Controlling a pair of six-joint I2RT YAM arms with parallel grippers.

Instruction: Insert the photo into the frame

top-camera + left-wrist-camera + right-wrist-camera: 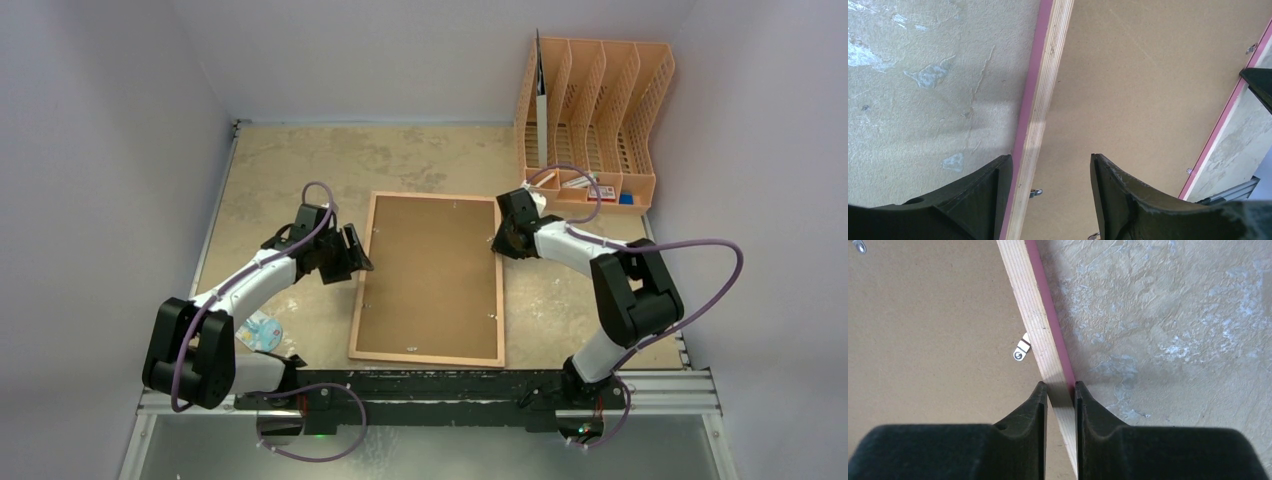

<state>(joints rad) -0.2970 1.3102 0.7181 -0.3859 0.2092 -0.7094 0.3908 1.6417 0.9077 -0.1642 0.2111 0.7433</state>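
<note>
The clip on the frame's near rail (412,348) sits close to my base, so I should turn the frame, then my left gripper should hold that rail near its corner (368,356).
The frame (426,358) lies face down in the middle of the table, its pale wood back up and a thin pink edge along its sides. A brown hardboard backing (430,270) fills it. The photo is hidden. My left gripper (352,250) is open and straddles the frame's left rail (1048,75), one finger outside it and the other over the backing (1148,90). My right gripper (497,240) is shut on the frame's right rail (1033,315), a finger pressed to each side, as the right wrist view of the gripper (1060,385) shows.
An orange file rack (600,110) stands at the back right, with an upright sheet in its left slot. A small colourful item (262,330) lies near the left arm's base. Small metal clips (1021,351) sit along the frame's inner edge. Walls close in on three sides.
</note>
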